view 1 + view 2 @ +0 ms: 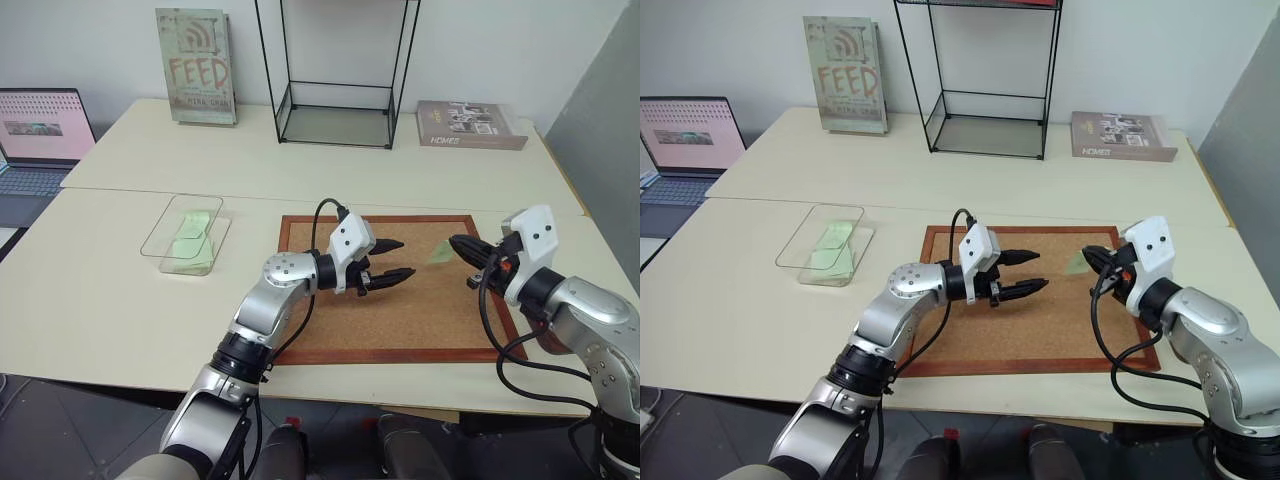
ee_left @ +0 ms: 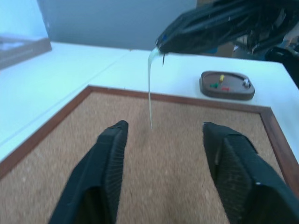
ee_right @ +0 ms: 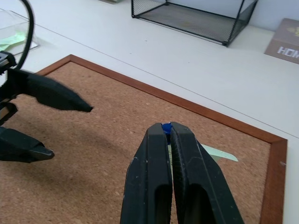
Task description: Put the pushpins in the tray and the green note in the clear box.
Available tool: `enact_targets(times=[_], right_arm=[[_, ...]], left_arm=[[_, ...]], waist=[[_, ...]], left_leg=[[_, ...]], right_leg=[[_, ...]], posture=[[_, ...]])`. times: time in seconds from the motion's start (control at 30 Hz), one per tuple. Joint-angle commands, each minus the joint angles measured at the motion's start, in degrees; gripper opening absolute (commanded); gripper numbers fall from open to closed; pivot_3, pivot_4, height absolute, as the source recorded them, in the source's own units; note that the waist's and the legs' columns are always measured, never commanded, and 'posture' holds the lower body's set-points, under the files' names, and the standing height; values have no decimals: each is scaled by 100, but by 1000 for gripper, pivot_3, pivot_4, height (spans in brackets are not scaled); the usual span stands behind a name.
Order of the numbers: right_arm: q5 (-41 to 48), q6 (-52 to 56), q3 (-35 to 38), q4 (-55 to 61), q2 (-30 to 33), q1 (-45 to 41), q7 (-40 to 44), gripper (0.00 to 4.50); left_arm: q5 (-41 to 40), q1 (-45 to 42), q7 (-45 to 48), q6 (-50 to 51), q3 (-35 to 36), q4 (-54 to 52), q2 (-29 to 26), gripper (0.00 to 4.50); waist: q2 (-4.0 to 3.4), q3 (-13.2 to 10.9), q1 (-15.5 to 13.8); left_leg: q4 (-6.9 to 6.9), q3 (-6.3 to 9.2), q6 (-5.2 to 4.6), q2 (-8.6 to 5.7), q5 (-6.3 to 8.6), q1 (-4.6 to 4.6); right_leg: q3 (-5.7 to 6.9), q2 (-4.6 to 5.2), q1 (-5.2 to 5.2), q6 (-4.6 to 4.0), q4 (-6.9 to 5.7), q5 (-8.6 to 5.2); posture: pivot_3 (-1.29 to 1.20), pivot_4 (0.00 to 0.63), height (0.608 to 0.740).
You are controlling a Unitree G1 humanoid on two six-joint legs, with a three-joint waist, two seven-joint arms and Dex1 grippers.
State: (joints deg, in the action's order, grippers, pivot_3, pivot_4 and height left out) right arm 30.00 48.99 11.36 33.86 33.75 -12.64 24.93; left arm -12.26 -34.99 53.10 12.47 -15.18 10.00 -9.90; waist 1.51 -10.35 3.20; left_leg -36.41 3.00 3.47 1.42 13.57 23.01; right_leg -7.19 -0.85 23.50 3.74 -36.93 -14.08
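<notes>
My gripper will carry the green note (image 1: 441, 253) to the clear box, and the note's loose end will stay bent over, because the note already curls at its top edge (image 2: 153, 53).
My right gripper (image 1: 455, 242) hovers over the corkboard (image 1: 420, 320), shut on a dark blue pushpin (image 3: 166, 126). The pale green note (image 1: 440, 252) hangs from its tip, with the pin's point poking out beneath. My left gripper (image 1: 407, 258) is open and empty, level above the board, its tips facing the note from a short distance. The reddish-brown tray (image 2: 227, 91) lies on the table beyond the board's edge with several small pins in it, one yellow. The clear box (image 1: 155, 232) stands to the left of the board with green paper inside.
A black wire-frame shelf (image 1: 335, 110) stands at the back centre, between an upright book (image 1: 196, 65) and a flat book (image 1: 470, 125). A laptop (image 1: 40, 140) sits at the far left. Cables trail from both wrists.
</notes>
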Motion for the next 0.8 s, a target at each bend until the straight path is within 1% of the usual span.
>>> enact_targets(times=[0.03, 0.17, 0.3, 0.5, 0.53, 0.57, 0.8], right_arm=[[162, 87, -76, 336, 29, -259, -25, 0], [220, 163, -170, 389, -31, -395, -85, 0], [301, 261, -314, 495, -137, -509, -152, 0], [369, 315, -391, 518, -192, -617, -247, 0], [375, 320, -396, 522, -192, -624, -255, 0], [385, 327, -402, 528, -197, -630, -268, 0], [392, 363, -445, 553, -235, -662, -313, 0]], left_arm=[[36, -303, -29, -222, 8, 254, 171, 3376], [271, -448, -35, -414, -139, 590, 223, 3376], [390, -729, -293, -379, -60, 1130, 443, 3376], [409, -956, -482, -361, 48, 1552, 715, 3376], [415, -988, -503, -381, 65, 1604, 738, 3209], [418, -1018, -522, -393, 82, 1661, 757, 3209], [403, -1065, -481, -445, 113, 1786, 771, 1886]], waist=[[0, 0, 1], [0, -1, 0], [1, -1, 0], [1, -1, 0], [1, -1, 0], [1, -1, 0], [1, -1, 4]], left_leg=[[0, 0, 0, 0, 0, 0], [0, 0, 0, 0, 0, 0], [0, 1, 0, 0, 0, 1], [1, 2, 0, -1, 0, 2], [1, 2, 0, -1, 0, 2], [1, 2, 0, -1, 0, 2], [1, 2, 0, -1, 0, 1]], right_leg=[[0, 0, 0, 0, 0, 0], [0, -1, 1, 1, -1, 0], [1, -1, 1, 1, -1, 1], [0, -1, 1, 2, -1, 1], [1, -1, 1, 2, -1, 1], [1, -2, 2, 2, -2, 1], [1, -2, 1, 2, -3, 2]], posture=[[0, 150, 740], [0, 150, 740], [0, 150, 740], [0, 150, 740], [0, 150, 740], [0, 150, 740], [0, 150, 740]])
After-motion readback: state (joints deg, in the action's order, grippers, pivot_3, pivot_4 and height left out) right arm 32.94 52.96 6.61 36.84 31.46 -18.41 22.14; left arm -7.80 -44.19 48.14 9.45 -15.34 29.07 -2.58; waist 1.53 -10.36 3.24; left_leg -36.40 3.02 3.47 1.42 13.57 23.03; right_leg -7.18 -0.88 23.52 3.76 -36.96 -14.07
